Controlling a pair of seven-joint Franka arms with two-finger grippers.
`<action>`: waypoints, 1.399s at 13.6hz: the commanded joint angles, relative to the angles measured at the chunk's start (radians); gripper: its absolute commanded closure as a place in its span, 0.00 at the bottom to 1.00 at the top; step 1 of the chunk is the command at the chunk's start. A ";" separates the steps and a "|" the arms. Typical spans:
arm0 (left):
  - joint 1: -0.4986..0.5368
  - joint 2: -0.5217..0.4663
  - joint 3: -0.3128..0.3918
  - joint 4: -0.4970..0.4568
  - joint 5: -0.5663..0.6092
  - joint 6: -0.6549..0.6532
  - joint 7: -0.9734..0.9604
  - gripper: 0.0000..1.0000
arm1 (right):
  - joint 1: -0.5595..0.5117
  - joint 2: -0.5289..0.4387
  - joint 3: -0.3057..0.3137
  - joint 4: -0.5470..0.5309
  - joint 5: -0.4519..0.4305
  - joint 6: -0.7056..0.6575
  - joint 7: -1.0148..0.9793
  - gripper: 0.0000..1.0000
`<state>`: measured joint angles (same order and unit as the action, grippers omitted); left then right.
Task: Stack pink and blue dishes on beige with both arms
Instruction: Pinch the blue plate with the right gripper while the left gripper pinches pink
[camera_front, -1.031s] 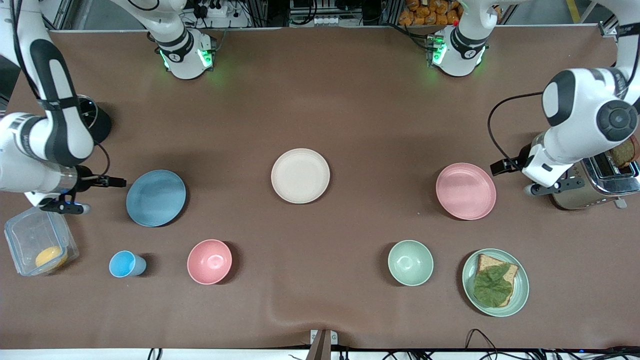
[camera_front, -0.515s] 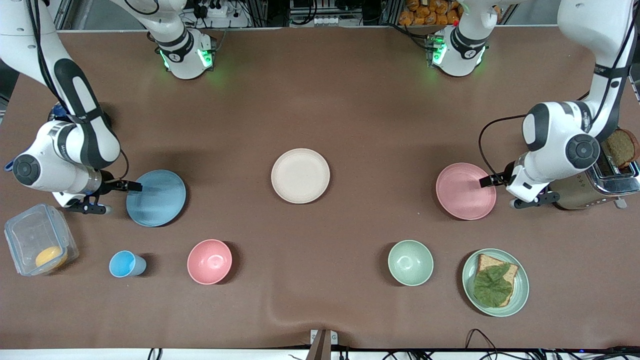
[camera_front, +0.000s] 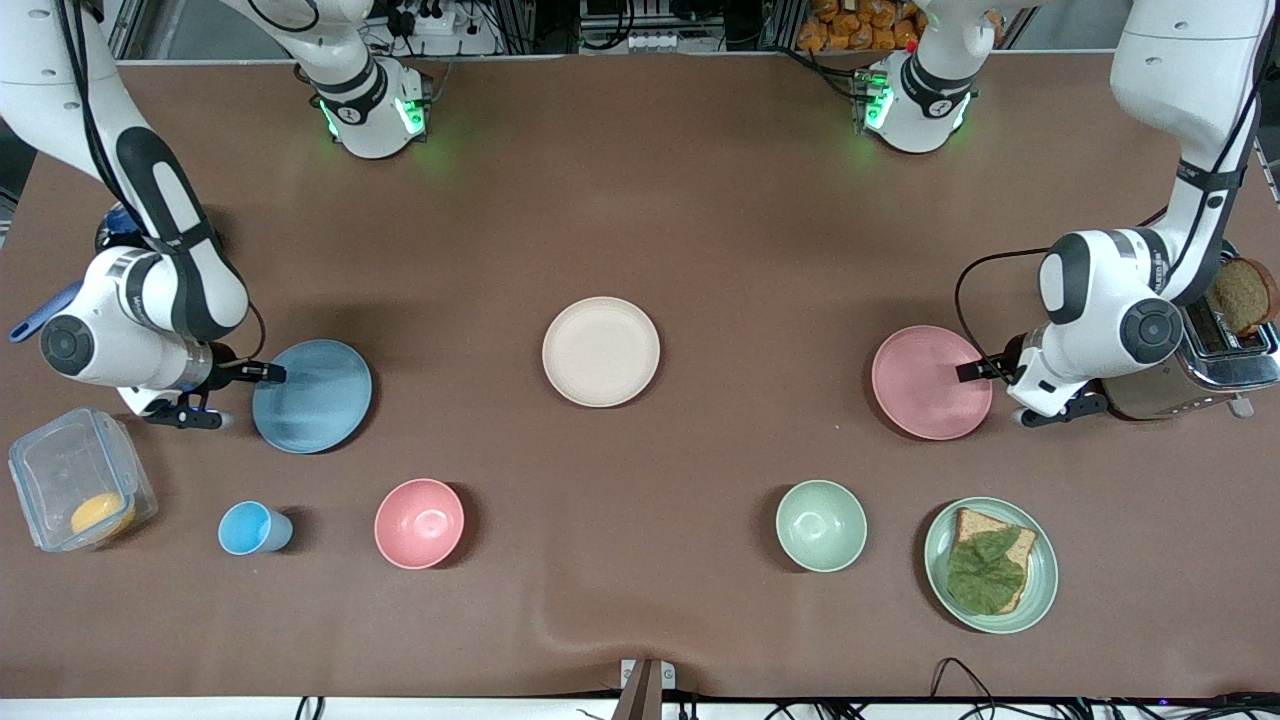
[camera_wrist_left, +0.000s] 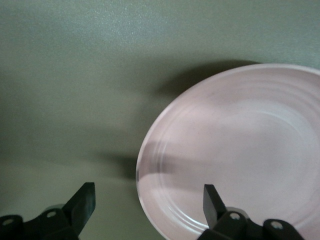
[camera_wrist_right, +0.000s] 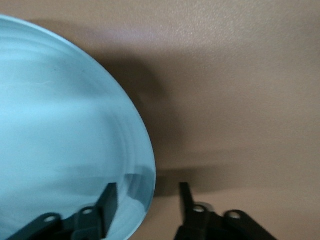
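My gripper will lower the pink plate (camera_front: 931, 382), which should then nest and cover almost all of the cream-beige plate (camera_front: 601, 352), because their round rims look equally wide.
The cream-beige plate (camera_front: 600, 351) lies in the middle of the table. Toward the right arm's end lies the light blue plate (camera_front: 311, 396). My right gripper (camera_front: 266, 374) is open at its outer edge, and the right wrist view shows the blue plate's (camera_wrist_right: 60, 145) rim between the two fingers (camera_wrist_right: 109, 197) of the right gripper (camera_wrist_right: 147, 200). The pale pink plate (camera_front: 932, 382) lies toward the left arm's end. My left gripper (camera_front: 972, 372) is open at its outer edge, and the pink plate's (camera_wrist_left: 235, 150) rim sits between the open left gripper's (camera_wrist_left: 148, 202) fingers (camera_wrist_left: 212, 200).
Nearer the front camera stand a blue cup (camera_front: 250, 528), a pink bowl (camera_front: 419, 523), a green bowl (camera_front: 821, 525) and a mint plate with bread and lettuce (camera_front: 990, 565). A toaster (camera_front: 1190, 370) is beside the left arm; a clear container (camera_front: 75, 490) is beside the right gripper.
Both arms have swung inward and lower. Each gripper has moved from beside its plate onto that plate's outer rim. The plates have not moved.
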<state>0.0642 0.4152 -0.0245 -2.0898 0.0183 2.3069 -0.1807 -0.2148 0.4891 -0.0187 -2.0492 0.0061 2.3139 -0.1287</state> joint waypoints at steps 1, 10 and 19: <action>0.012 0.042 -0.005 0.037 0.002 0.003 0.018 0.11 | -0.003 0.012 0.006 0.000 0.008 0.015 -0.005 1.00; 0.023 0.068 -0.008 0.050 -0.021 0.003 0.014 1.00 | 0.015 -0.112 0.009 0.035 0.008 -0.132 -0.008 1.00; 0.028 -0.074 -0.145 0.060 -0.095 -0.102 -0.018 1.00 | 0.115 -0.231 0.026 0.063 0.245 -0.372 0.020 1.00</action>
<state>0.0869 0.4146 -0.1079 -2.0192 -0.0483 2.2550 -0.1793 -0.1325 0.2753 0.0078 -1.9818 0.1752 1.9640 -0.1244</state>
